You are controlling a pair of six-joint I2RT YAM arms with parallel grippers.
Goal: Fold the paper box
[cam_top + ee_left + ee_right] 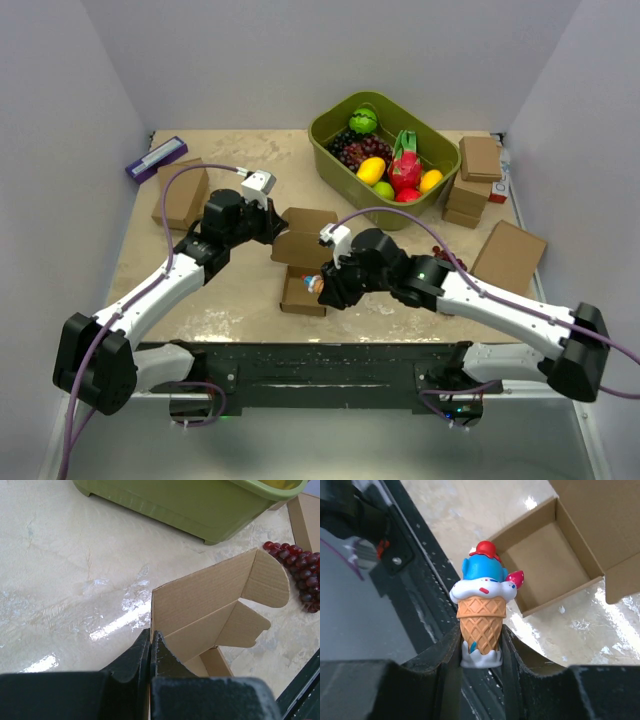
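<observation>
I should go on moving the toy ice cream cone into the tray (298, 291) with my right gripper and let go of it there, because the raised lid (296, 248) is clear of the empty tray.
The paper box (303, 292) lies mid-table as an open brown cardboard tray with its lid (303, 235) standing up. My left gripper (276, 236) is shut on the lid's left edge. The left wrist view shows the fingers (150, 641) pinching the cardboard sheet (205, 600), whose rounded side flaps point right. My right gripper (322, 286) hovers at the tray's near right edge, shut on a toy ice cream cone (481, 615) with blue and white topping and a red cherry. In the right wrist view the empty tray (555, 555) lies beyond the toy.
A green basket (330, 140) of fruit stands at the back. Stacked brown boxes (475, 180) and a flat brown box (508, 255) lie at the right, another brown box (182, 195) and a purple item (155, 158) at the left. Loose red grapes (300, 565) lie near the paper box.
</observation>
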